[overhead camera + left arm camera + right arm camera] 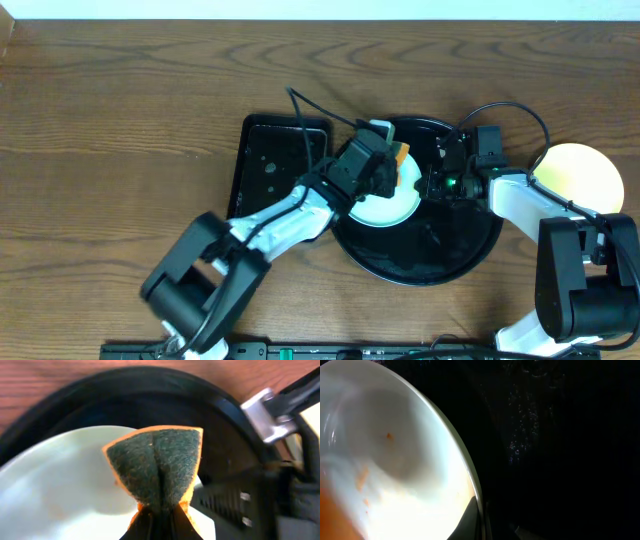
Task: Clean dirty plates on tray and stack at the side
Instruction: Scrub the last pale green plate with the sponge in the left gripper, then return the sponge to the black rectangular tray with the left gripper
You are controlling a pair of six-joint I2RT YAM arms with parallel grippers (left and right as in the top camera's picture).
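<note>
The plate in my right gripper is the last one to scrub, so my left gripper should return the sponge to the wet rectangular black tray (272, 167) once it is done wiping.
A pale mint-blue plate (385, 205) lies on the round black tray (450, 250). My left gripper (380, 165) is shut on an orange sponge with a green scouring face (157, 465) and holds it over the plate's far edge. My right gripper (432, 185) is shut on the plate's right rim; the right wrist view shows the rim between its fingers (481, 520). That plate (395, 460) bears faint orange smears (362, 477). A pale yellow plate (580, 175) lies on the table to the right of the tray. I see no second mint-blue plate.
A rectangular black tray (270, 165) with water drops lies just left of the round tray, partly under my left arm. The right arm's body (270, 415) is close to the sponge. The wooden table (120, 130) surrounds both trays.
</note>
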